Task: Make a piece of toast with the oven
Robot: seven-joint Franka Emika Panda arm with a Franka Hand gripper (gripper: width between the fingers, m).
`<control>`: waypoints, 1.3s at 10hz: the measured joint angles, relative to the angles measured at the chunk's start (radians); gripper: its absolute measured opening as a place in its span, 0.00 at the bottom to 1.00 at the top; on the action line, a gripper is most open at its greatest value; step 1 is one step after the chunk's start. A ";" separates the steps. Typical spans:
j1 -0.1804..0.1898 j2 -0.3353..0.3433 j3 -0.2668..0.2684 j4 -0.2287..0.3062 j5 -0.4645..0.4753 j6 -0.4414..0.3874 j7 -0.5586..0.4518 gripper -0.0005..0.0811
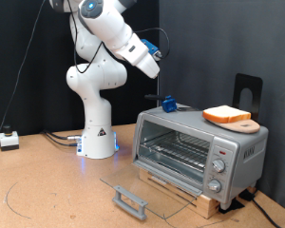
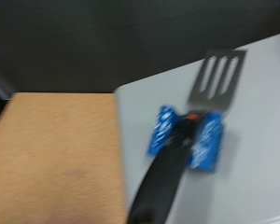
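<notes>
The spatula's black handle (image 2: 165,175) slants beneath my tilted gripper, so next my gripper turns in line with the handle before lowering onto the blue holder (image 1: 169,104).
The silver-grey oven (image 1: 230,144) stands on a wooden base at the exterior view's right. Its glass door (image 1: 133,193) is open and lies flat in front, and the wire rack (image 1: 176,147) shows inside. The piece of toast (image 1: 226,114) lies on a round light-wood board (image 1: 245,124) on the oven's top. A black-handled slotted spatula (image 2: 217,79) rests in a blue holder (image 2: 189,140) on the oven's top, at its left end in the exterior view (image 1: 168,104). My gripper (image 1: 154,65) hangs in the air above that spatula and touches nothing. No fingers show in the wrist view.
The arm's white base (image 1: 97,133) stands on the wooden table left of the oven. A small black-and-white box (image 1: 8,140) with cables lies at the far left. A black stand (image 1: 249,90) rises behind the oven. The knobs (image 1: 217,167) are on the oven's right side.
</notes>
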 joint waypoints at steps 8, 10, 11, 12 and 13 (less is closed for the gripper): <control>-0.004 -0.171 0.182 -0.136 -0.076 0.270 0.069 1.00; -0.004 -0.175 0.190 -0.131 -0.080 0.285 0.068 1.00; -0.004 -0.170 0.178 -0.122 -0.077 0.233 0.079 1.00; -0.004 -0.151 0.150 -0.097 -0.076 0.110 0.096 1.00; 0.008 -0.077 0.114 -0.041 -0.071 0.012 0.098 1.00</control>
